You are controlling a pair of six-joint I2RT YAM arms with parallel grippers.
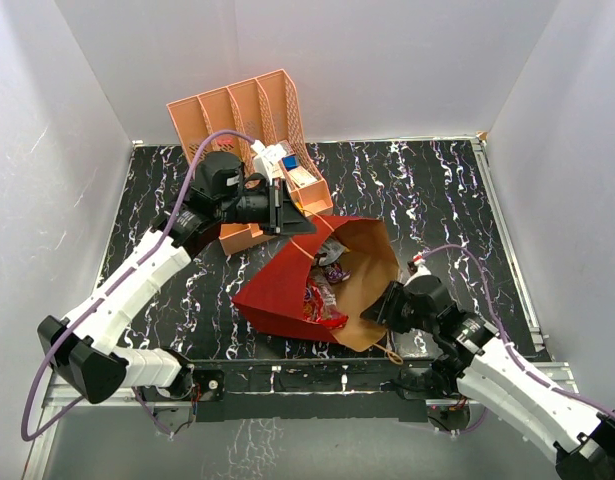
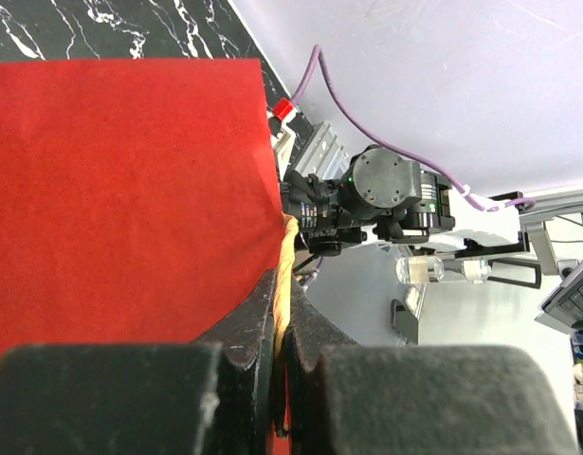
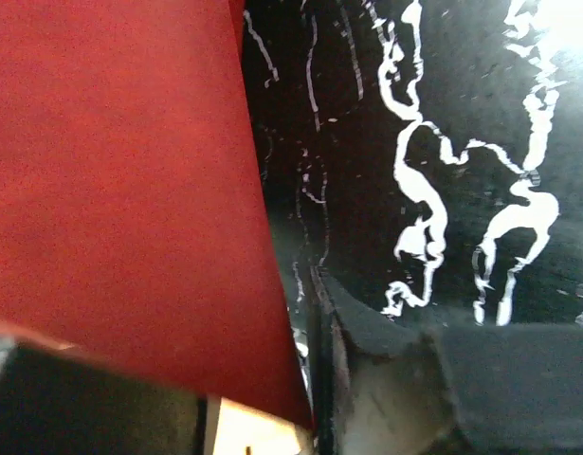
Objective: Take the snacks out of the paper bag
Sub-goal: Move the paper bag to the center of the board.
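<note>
My right gripper has its fingers on both sides of the paper bag's near rim (image 1: pixel 378 340), short of the snacks (image 1: pixel 325 300). My left gripper should pull the bag back before my right gripper reaches in.
The paper bag (image 1: pixel 272 290) lies on its side mid-table, red outside and brown kraft inside, its mouth facing up and to the right. Snacks show in the mouth: a shiny red bag (image 1: pixel 323 306), a purple pack (image 1: pixel 337 272) and a silvery wrapper (image 1: pixel 332 250). My left gripper (image 1: pixel 285 210) (image 2: pixel 283 313) is shut on one of the bag's rope handles, with the tan cord pinched between its jaws. My right gripper (image 1: pixel 379 310) (image 3: pixel 263 417) sits at the bag's near right rim. Its jaws stand apart, with the red wall (image 3: pixel 120 190) between them, lying over the left finger (image 3: pixel 367 360).
A salmon-pink slotted organizer (image 1: pixel 237 110) stands at the back left, just behind my left gripper, with small boxes and cards (image 1: pixel 287 165) in it. White walls close in the black marbled table (image 1: pixel 437 190) on three sides. A metal rail (image 1: pixel 287 375) runs along the near edge.
</note>
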